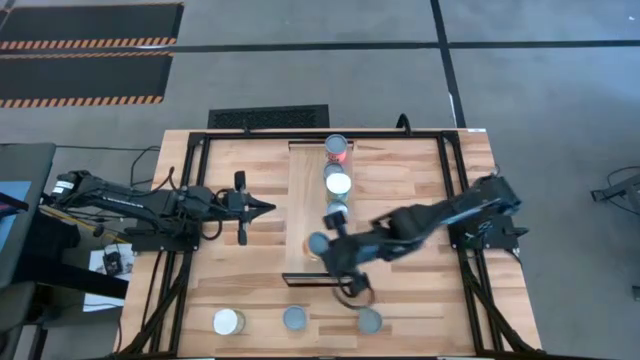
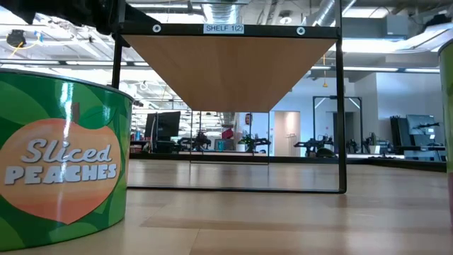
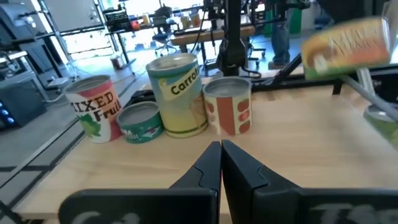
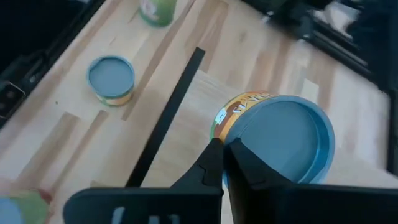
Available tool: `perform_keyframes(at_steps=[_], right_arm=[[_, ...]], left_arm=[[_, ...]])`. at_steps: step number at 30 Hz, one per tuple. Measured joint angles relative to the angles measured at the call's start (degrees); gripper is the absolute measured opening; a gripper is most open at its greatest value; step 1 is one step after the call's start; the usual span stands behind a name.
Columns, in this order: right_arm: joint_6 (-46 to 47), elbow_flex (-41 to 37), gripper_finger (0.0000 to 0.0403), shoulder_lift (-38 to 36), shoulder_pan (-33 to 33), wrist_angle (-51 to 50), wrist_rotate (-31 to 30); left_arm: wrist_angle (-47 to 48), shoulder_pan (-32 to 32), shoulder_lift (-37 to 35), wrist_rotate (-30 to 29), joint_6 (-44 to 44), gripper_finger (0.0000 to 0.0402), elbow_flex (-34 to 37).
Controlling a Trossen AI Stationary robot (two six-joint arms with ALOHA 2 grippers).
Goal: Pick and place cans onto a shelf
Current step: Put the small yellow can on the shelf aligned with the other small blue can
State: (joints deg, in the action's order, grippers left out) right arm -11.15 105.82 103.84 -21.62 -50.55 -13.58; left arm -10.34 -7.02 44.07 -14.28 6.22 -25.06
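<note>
The can row (image 1: 338, 182) keeps the robot's right gripper from reaching the shelf's open far part (image 1: 304, 174), so the robot should put the yellow-labelled can down for the left gripper to place there.
The shelf (image 1: 305, 190) is a light-wood plank with a dark front edge (image 4: 168, 118), running down the table's middle. Several cans stand in a row on its far part (image 1: 338, 183); in the left wrist view they are a Mixed Fruit can (image 3: 96, 109), a short teal can (image 3: 140, 121), a Carrots can (image 3: 177, 93) and a red-and-white can (image 3: 229, 106). My right gripper (image 1: 335, 250) is shut on a yellow-labelled can with a silvery-blue top (image 4: 280, 143), over the shelf's near part. My left gripper (image 1: 262, 208) is shut and empty, left of the shelf. My right gripper holds the yellow-labelled can at the near side of its top rim (image 4: 225, 134), and its own fingers hide the exact place of contact. The can's top faces the wrist camera. In the left wrist view the can (image 3: 348, 46) is lifted clear above the shelf and tilted.
Three cans stand along the table's near edge: a white-topped one (image 1: 228, 321) and two grey-blue-topped ones (image 1: 295, 318) (image 1: 369, 320). The low view shows a green Sliced Peaches can (image 2: 64, 163) close by and the shelf's underside (image 2: 226, 67). A black frame (image 1: 190, 200) borders the table.
</note>
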Motion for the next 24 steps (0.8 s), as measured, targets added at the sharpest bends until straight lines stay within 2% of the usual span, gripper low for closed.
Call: perform_keyframes(at_steps=[3, 10, 17, 24], right_arm=[[-3.5, 2.9, 0.0021, 4.2, 2.0, -0.4, 3.0], [-5.5, 5.8, 0.0019, 11.0, 4.0, -3.6, 3.3], [-5.5, 6.0, 0.0039, 11.7, 4.2, -4.7, 3.2], [-5.4, 6.0, 0.0078, 11.7, 5.1, -2.6, 3.2]], left_arm=[[1.2, 0.2, 0.3, -0.1, -0.3, 0.0002, 0.0], [1.8, 0.2, 0.6, -0.2, -1.1, 0.0002, 0.0], [1.7, 0.2, 1.0, 0.2, -0.9, 0.0002, 0.0], [3.5, -0.1, 1.1, 1.7, -0.1, 0.0002, 0.0]])
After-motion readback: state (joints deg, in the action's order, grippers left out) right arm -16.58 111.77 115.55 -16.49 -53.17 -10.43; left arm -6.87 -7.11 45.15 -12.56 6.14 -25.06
